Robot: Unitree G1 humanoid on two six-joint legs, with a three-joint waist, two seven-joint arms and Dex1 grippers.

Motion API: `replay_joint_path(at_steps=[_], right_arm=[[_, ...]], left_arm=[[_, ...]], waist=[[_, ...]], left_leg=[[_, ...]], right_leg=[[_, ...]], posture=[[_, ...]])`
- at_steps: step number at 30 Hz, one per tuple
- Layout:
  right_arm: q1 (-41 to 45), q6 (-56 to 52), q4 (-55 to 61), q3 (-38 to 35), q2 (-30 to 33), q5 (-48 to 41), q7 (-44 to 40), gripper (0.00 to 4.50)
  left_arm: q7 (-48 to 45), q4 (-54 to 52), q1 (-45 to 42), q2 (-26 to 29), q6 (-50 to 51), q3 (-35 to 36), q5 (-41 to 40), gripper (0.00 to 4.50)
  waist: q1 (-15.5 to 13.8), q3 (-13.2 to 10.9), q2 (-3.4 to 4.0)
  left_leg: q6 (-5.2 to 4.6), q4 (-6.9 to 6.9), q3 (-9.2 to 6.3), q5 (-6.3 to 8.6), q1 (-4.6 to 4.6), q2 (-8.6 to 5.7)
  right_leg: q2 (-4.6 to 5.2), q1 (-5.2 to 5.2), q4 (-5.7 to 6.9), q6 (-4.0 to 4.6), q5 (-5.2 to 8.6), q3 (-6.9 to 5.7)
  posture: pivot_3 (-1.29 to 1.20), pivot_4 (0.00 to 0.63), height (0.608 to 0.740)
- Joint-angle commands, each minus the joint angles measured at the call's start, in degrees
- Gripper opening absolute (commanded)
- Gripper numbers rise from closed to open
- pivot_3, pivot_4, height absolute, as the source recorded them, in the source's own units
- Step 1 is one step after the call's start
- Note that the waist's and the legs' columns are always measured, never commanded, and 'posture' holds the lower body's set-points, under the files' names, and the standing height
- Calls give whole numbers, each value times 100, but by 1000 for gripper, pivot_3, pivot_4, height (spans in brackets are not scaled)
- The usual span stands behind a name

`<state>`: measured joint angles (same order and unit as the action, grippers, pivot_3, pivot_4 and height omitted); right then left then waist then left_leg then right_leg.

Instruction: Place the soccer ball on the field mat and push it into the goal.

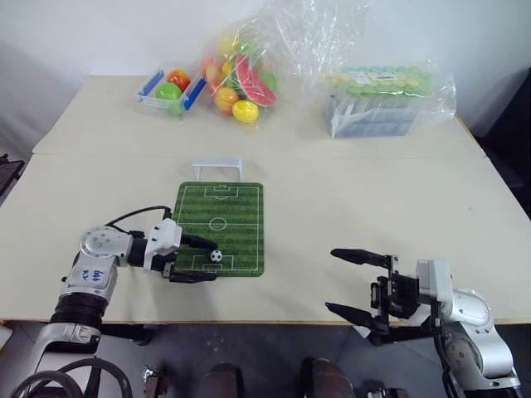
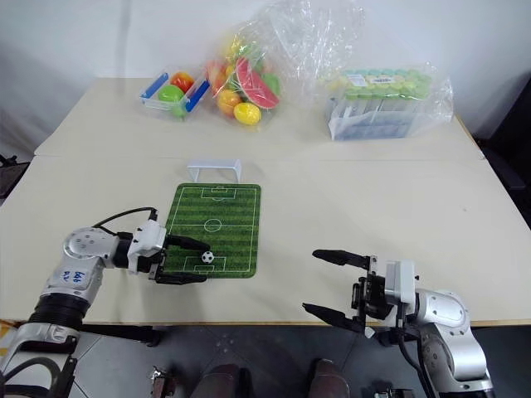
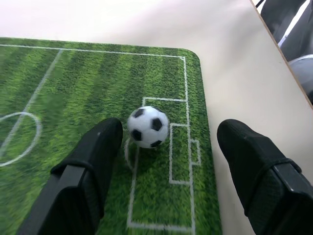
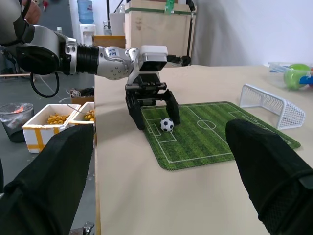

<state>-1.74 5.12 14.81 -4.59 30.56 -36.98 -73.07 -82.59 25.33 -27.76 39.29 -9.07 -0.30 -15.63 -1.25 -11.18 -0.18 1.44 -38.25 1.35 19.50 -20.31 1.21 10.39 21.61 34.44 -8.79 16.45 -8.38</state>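
The field mat's thin edge [image 1: 221, 183] is flat in front of the open goal, so I expect the soccer ball [image 1: 216, 256] to roll across it and go inside when the robot pushes.
The soccer ball [image 1: 216, 256] rests on the near end of the green field mat [image 1: 222, 217], inside the penalty-box lines. My left gripper [image 1: 204, 259] reaches in from the mat's left edge and stands open, one finger on each side of the ball. In the left wrist view the ball [image 3: 148, 126] lies close beside one finger [image 3: 95, 152], with a wide gap to the other. The white goal [image 1: 216, 167] stands on the table just past the mat's far end. My right gripper [image 1: 333, 280] hangs open and empty near the table's front edge, right of the mat.
A blue-and-white basket [image 1: 170, 89] of toy fruits, a clear bag of toy fruits [image 1: 241, 79] and a wrapped pack of green-capped items [image 1: 382, 101] line the far side of the table. The table's front edge [image 1: 274, 322] runs just below both grippers.
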Motion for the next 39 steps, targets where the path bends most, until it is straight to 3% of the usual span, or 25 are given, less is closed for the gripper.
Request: replay_joint_path(at_steps=[1,12,15,24,30,39], right_arm=[[72,14,99,85,-76,-30,14,4500],[278,-3,-17,61,-44,-173,-145,4500],[411,74,-48,-1,-72,-151,-114,4500],[681,208,-72,-135,-64,25,189,4500],[745,-121,108,-156,203,-34,208,4500],[695,-435,370,-108,205,-38,473,4500]], left_arm=[[51,-436,187,155,131,251,-263,3616],[-188,-1756,1602,1199,854,1461,-1212,3616],[-314,-2149,2091,1267,1075,1655,-1501,2997],[158,-2630,2864,567,1045,1370,-1411,70],[652,-2693,2478,142,1233,917,-1256,13],[911,-1797,1263,-205,1265,207,-725,13]], waist=[[0,0,0],[44,-2,3],[45,-3,5],[-11,-5,8],[-19,-5,8],[15,-4,7]], left_leg=[[0,0,0,0,0,0],[-1,5,0,2,2,4],[-3,4,1,6,3,4],[-4,1,5,10,3,6],[-4,2,7,10,4,6],[-4,1,10,10,6,5]], right_leg=[[0,0,0,0,0,0],[-1,1,-2,0,0,2],[0,1,-1,0,0,6],[-2,2,-1,0,0,8],[-2,2,-2,1,0,9],[-5,2,-2,2,-1,10]], posture=[[0,150,740],[0,150,740],[0,150,740],[0,150,740],[0,150,740],[0,150,740]])
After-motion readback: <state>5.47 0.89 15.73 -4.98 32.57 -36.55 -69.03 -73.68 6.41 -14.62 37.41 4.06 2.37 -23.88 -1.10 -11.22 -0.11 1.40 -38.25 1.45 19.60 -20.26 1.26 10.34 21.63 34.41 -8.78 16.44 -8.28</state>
